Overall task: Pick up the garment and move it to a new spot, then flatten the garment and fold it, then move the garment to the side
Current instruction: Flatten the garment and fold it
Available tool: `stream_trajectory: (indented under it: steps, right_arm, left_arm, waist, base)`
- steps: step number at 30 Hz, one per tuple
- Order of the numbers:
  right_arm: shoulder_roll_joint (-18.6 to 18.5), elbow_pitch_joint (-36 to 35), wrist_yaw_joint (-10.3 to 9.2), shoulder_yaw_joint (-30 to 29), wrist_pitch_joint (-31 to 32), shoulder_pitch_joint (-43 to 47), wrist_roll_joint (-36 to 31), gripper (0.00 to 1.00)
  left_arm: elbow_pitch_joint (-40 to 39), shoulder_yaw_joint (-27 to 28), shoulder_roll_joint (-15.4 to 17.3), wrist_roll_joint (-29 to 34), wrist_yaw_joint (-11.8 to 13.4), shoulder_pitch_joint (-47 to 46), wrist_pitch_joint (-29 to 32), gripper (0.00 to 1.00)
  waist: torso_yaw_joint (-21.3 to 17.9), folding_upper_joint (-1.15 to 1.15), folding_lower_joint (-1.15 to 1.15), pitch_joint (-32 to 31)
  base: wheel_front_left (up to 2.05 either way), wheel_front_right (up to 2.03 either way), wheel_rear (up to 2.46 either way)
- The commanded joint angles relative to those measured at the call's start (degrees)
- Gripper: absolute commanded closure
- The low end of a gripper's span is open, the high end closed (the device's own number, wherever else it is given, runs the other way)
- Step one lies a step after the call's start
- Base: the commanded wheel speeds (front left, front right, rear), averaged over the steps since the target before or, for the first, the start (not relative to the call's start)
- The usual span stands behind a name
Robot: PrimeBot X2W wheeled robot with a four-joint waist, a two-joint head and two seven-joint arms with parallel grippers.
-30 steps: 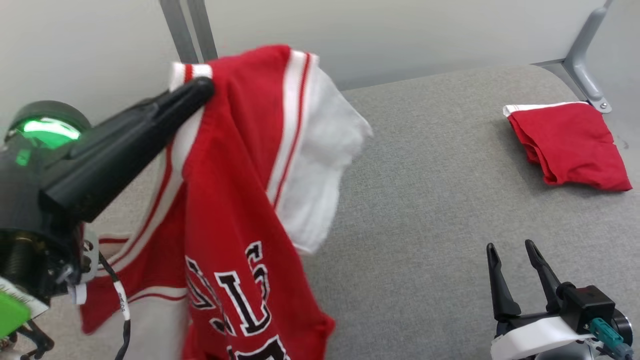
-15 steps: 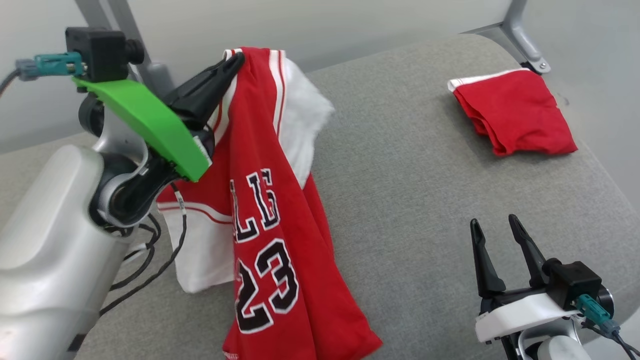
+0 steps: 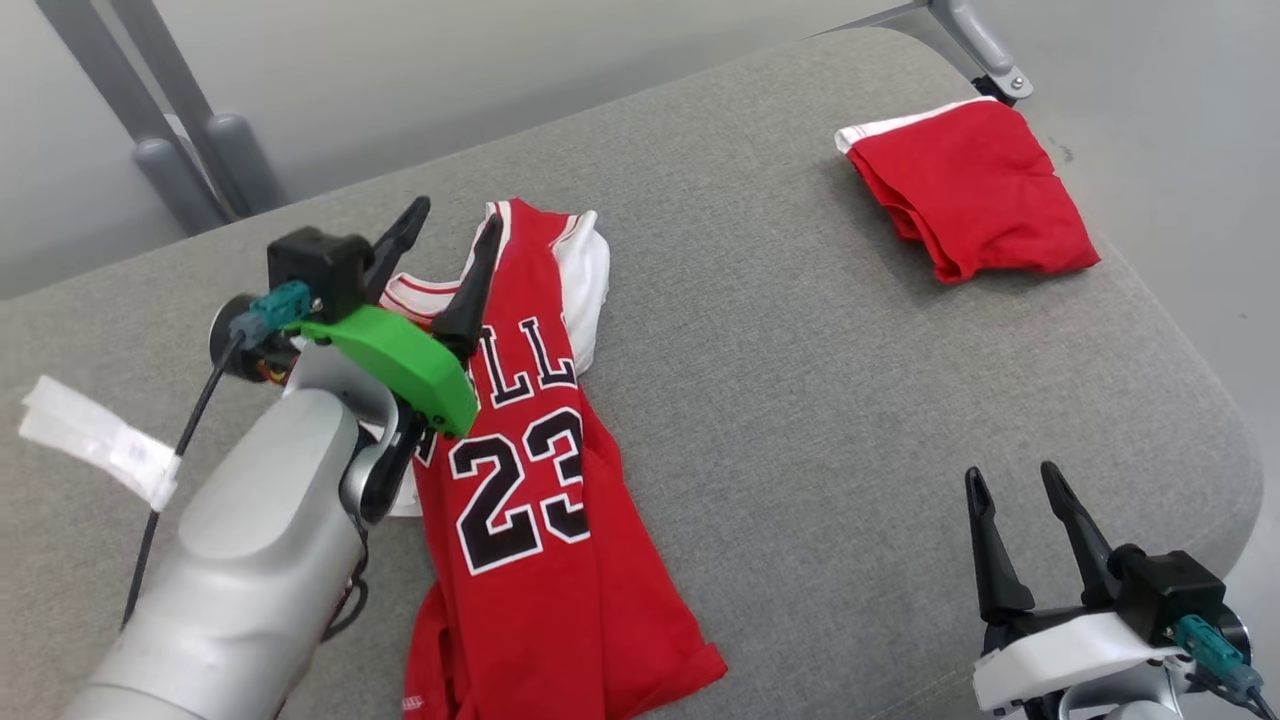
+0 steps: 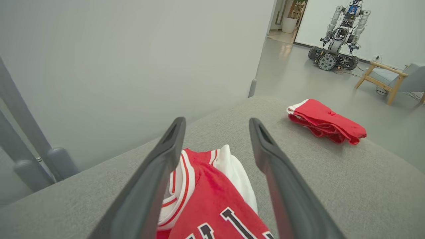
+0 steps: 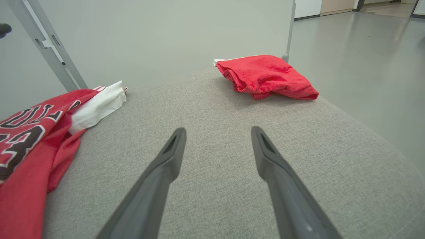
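Note:
The jersey's lower part (image 3: 546, 654) will spread out wide when I pull its raised fold to the side, because the red body is bunched up in lengthwise folds (image 3: 597, 582).
The garment (image 3: 540, 480) is a red and white jersey with black letters and the number 23. It lies crumpled and lengthwise on the grey padded table (image 3: 820, 400), left of centre. My left gripper (image 3: 455, 215) hovers open just over its collar end, and the jersey's red and white edge (image 4: 199, 186) shows between and below the fingers. Nothing is held. My right gripper (image 3: 1010, 480) stands open near the front right edge, over bare fabric (image 5: 215, 159), with the jersey (image 5: 30, 139) off to its left.
A folded red garment (image 3: 970, 190) with a white band lies at the far right corner, also in the wrist views (image 4: 327, 121) (image 5: 265, 76). A white tag (image 3: 95, 440) hangs on my left arm's cable. Grey frame legs (image 3: 180, 130) stand behind the table. Another robot (image 4: 338, 20) is far off.
My left gripper lowered the hanging jersey onto the table and opened, letting it go. The head camera has tilted down and shifted. The right gripper stays open in place.

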Motion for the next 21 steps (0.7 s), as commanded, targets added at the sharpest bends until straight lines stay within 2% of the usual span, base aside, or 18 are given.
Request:
stream_trajectory:
  steps: [1,6,9,13,17,21]
  right_arm:
    - [-0.06,-0.24,0.0,-0.56,-0.16,1.16,-0.51,0.0]
    - [-0.05,-0.78,0.0,-1.94,-0.16,3.82,-1.53,0.0]
    - [-0.05,-1.28,0.0,-2.68,-0.17,5.26,-2.15,0.0]
    - [-0.1,-1.91,0.0,-2.63,-0.17,5.89,-2.72,0.0]
    - [-0.38,-2.3,0.0,-2.86,-0.16,5.74,-2.88,0.0]
    - [-0.48,-2.47,0.0,-2.47,-0.17,4.63,-2.92,0.0]
  left_arm:
    - [-0.68,1.49,-0.42,-0.51,1.35,2.4,-0.71,0.0]
    - [-9.98,4.6,-0.69,0.1,5.3,14.25,-1.08,0.0]
    - [-16.98,2.66,0.4,1.03,7.77,23.39,-0.74,0.0]
    - [-25.49,-0.84,0.9,0.31,10.89,32.84,2.98,0.0]
    - [-30.97,-3.85,0.3,-0.44,12.78,37.12,7.1,0.0]
    - [-30.41,-6.49,-1.28,-0.1,13.28,37.12,10.16,0.0]
  waist:
    - [3.08,0.0,0.0,-2.58]
    - [7.23,0.0,0.0,-5.75]
    - [9.99,0.0,0.0,-7.17]
    - [12.72,0.0,0.0,-7.45]
    - [15.14,0.0,0.0,-6.64]
    - [16.28,0.0,0.0,-5.07]
  base:
    - [0.0,0.0,0.0]
    - [0.0,0.0,0.0]
    - [0.0,0.0,0.0]
    - [0.0,0.0,0.0]
    - [0.0,0.0,0.0]
    - [0.0,0.0,0.0]
